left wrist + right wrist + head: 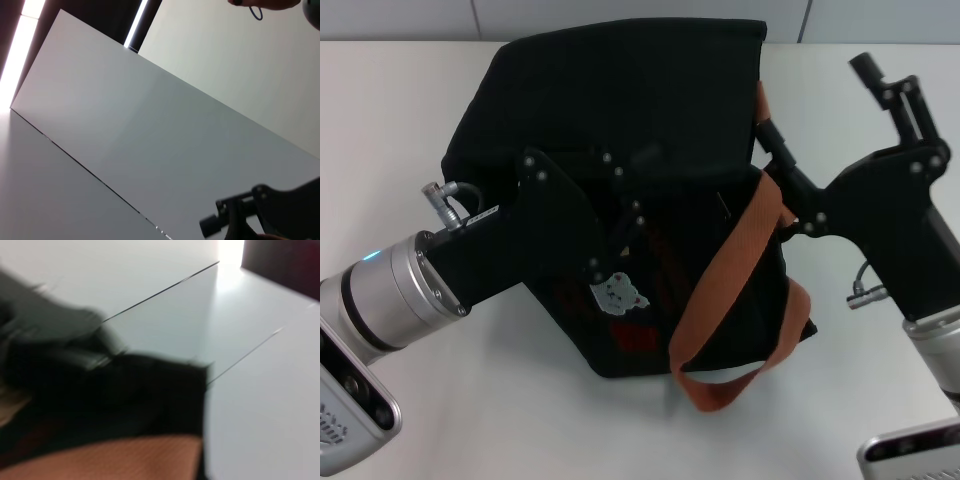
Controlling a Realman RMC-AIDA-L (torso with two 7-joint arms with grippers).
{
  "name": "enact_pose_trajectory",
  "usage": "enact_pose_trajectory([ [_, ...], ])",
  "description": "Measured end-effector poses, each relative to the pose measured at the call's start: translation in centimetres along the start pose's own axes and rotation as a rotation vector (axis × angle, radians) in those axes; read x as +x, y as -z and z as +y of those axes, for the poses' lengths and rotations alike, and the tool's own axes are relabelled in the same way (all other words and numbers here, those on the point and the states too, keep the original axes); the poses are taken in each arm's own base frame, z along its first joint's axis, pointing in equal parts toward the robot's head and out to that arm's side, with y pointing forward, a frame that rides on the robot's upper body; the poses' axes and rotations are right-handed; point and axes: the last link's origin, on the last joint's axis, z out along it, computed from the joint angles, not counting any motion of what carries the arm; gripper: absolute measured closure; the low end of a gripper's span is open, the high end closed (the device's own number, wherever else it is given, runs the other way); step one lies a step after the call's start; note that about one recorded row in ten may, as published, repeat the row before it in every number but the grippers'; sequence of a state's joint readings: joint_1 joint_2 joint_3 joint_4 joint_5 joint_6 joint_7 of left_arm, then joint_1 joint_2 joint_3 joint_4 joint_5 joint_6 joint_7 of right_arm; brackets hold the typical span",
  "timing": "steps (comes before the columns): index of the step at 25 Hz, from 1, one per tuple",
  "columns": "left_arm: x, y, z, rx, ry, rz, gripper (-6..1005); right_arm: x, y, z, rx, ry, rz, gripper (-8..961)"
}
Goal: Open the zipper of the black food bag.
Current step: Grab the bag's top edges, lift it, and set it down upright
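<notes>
The bag handle's upper end (761,103) at the flap's corner has my right gripper's finger against it, so next I move back and come in lower at the bag's side (786,236).
The black food bag (620,110) stands mid-table, with an orange-brown handle (740,265) draped down its front and a bear patch (618,293) above red lettering. My left gripper (625,188) lies across the bag's upper front, black against black. My right gripper (812,97) is open at the bag's right side. One finger (785,165) rests by the handle's upper end and the other points up and away. I cannot make out the zipper on the dark fabric. The right wrist view shows blurred black fabric (125,400) and orange webbing (115,460).
The white table (470,400) surrounds the bag, with a wall seam along its far edge. The left wrist view looks past the bag at pale wall panels and ceiling lights, with part of a black gripper (250,215) at one corner.
</notes>
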State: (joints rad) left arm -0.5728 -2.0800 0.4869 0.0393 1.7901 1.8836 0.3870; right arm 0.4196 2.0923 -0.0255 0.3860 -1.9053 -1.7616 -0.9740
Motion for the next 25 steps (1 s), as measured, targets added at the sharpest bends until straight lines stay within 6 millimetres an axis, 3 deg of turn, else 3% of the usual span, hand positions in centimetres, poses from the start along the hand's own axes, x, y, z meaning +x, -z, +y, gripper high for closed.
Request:
enact_pose_trajectory([
  [7, 0.0, 0.0, 0.0, 0.001, 0.000, -0.001, 905, -0.4, 0.1, -0.5, 0.039, -0.063, -0.023, 111],
  [15, 0.0, -0.2, -0.1, -0.001, -0.005, 0.005, 905, 1.2, -1.4, 0.6, -0.059, -0.129, 0.030, 110],
  [25, -0.3, -0.6, -0.2, -0.009, -0.008, 0.007, 905, 0.2, 4.1, 2.0, -0.115, -0.246, 0.146, 110],
])
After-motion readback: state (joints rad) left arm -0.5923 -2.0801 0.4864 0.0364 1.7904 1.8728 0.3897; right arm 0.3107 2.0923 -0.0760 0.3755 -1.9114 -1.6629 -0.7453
